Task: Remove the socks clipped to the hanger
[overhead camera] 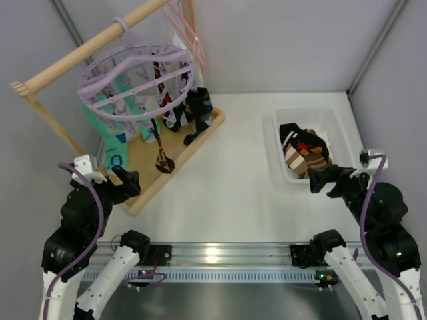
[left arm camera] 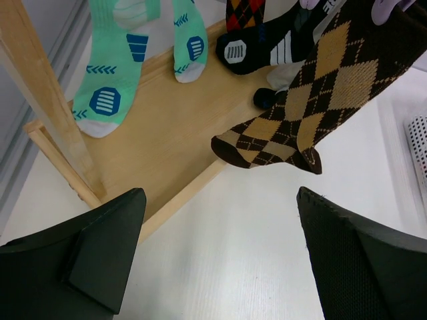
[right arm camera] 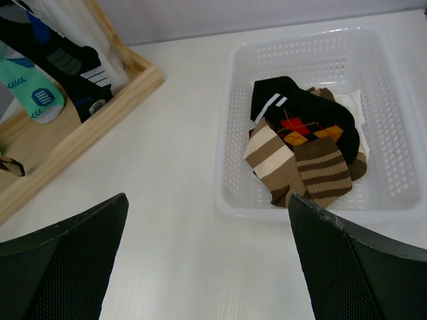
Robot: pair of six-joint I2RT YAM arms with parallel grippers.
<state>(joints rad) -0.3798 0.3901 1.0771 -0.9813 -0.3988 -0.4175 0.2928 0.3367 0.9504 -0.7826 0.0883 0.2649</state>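
The robot's right gripper has the diamond sock's lower end (overhead camera: 165, 160) far off to its left, hanging clear of the mint socks, so it should now go toward that end (overhead camera: 165, 165) until the fingers close on it.
The lavender hanger (overhead camera: 137, 80) hangs by its hook from a wooden rod at the back left. Clipped to it are mint-green socks (overhead camera: 117, 143), black socks (overhead camera: 198, 110) and a brown diamond-patterned sock (overhead camera: 162, 157). My left gripper (overhead camera: 127, 183) is open and empty, high over the table just in front of the rack's base. In the left wrist view the left gripper (left arm camera: 220, 260) faces the diamond sock (left arm camera: 313, 100), the mint socks (left arm camera: 107, 100) and a black sock (left arm camera: 257, 47). My right gripper (overhead camera: 320, 180) is open and empty by the basket's near left corner; the right wrist view shows it (right arm camera: 207, 260) too.
A white plastic basket (overhead camera: 337, 127) at the right holds several loose socks (right arm camera: 307, 153). The wooden rack's base board (left arm camera: 167, 140) lies slantwise at the left, its posts beside my left arm. A thin pink hanger (overhead camera: 187, 30) hangs on the rod. Grey walls close in both sides.
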